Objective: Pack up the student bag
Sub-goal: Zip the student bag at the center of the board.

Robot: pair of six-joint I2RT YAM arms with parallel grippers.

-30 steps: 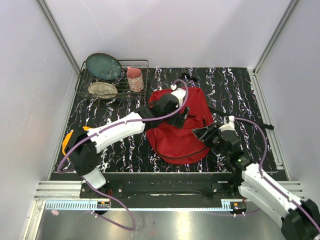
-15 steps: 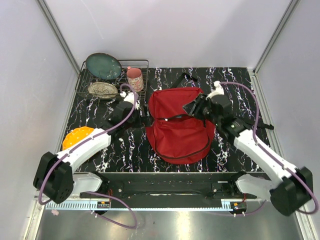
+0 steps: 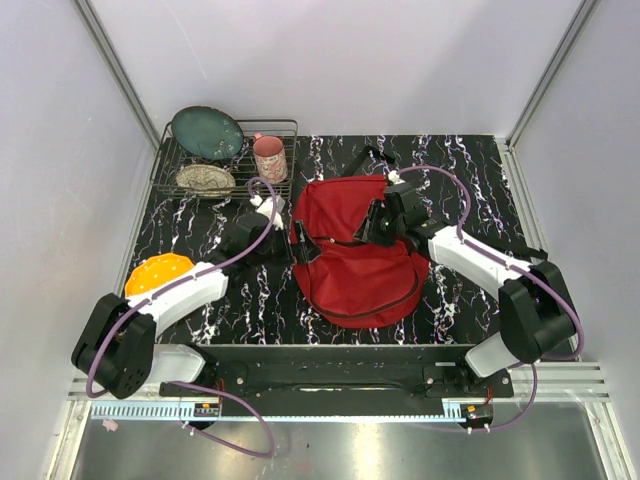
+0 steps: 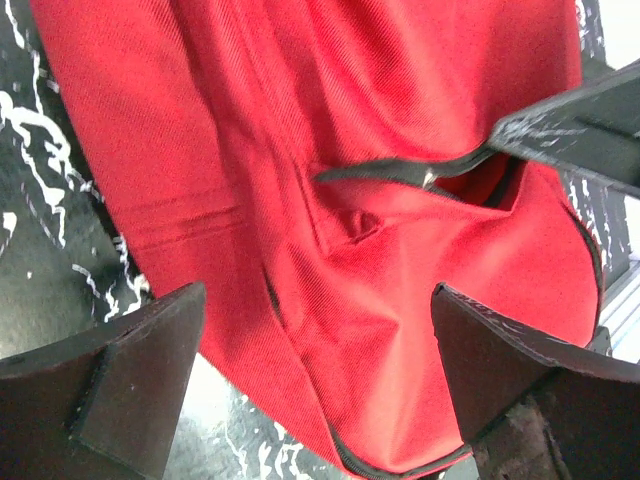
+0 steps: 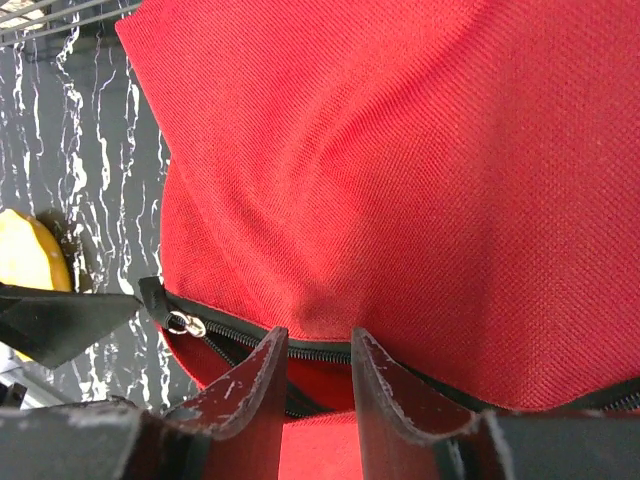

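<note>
I expect the zipper pull (image 5: 188, 323) to run to the bag's far end and shut the bag's opening when I pull, since the toothed zipper edges gape (image 5: 308, 376) beside it.
The student bag (image 3: 350, 270) is red and lies flat in the middle of the black marbled table, its black zipper partly undone. My left gripper (image 3: 285, 238) hangs wide open beside the bag's left edge. In the left wrist view (image 4: 320, 375) red fabric (image 4: 400, 150), a black zipper and some of the table lie under its jaws. My right gripper (image 3: 373, 222) is over the bag's upper part. In the right wrist view (image 5: 318, 362) its fingers stand a narrow gap apart, astride the zipper edge (image 5: 320, 350) of the bag (image 5: 420, 150), with the zipper pull (image 5: 183, 323) to their left.
A wire dish rack (image 3: 285, 125) at the back left holds a green plate (image 3: 207, 132), a patterned dish (image 3: 205, 178) and a pink mug (image 3: 270, 158). An orange plate (image 3: 160, 272) sits near the left arm. Grey walls close in the table on three sides.
My left arm pulled back off the bag to its left side and its jaws opened wide. My right arm swung from the near right onto the bag's upper part, jaws narrowing.
</note>
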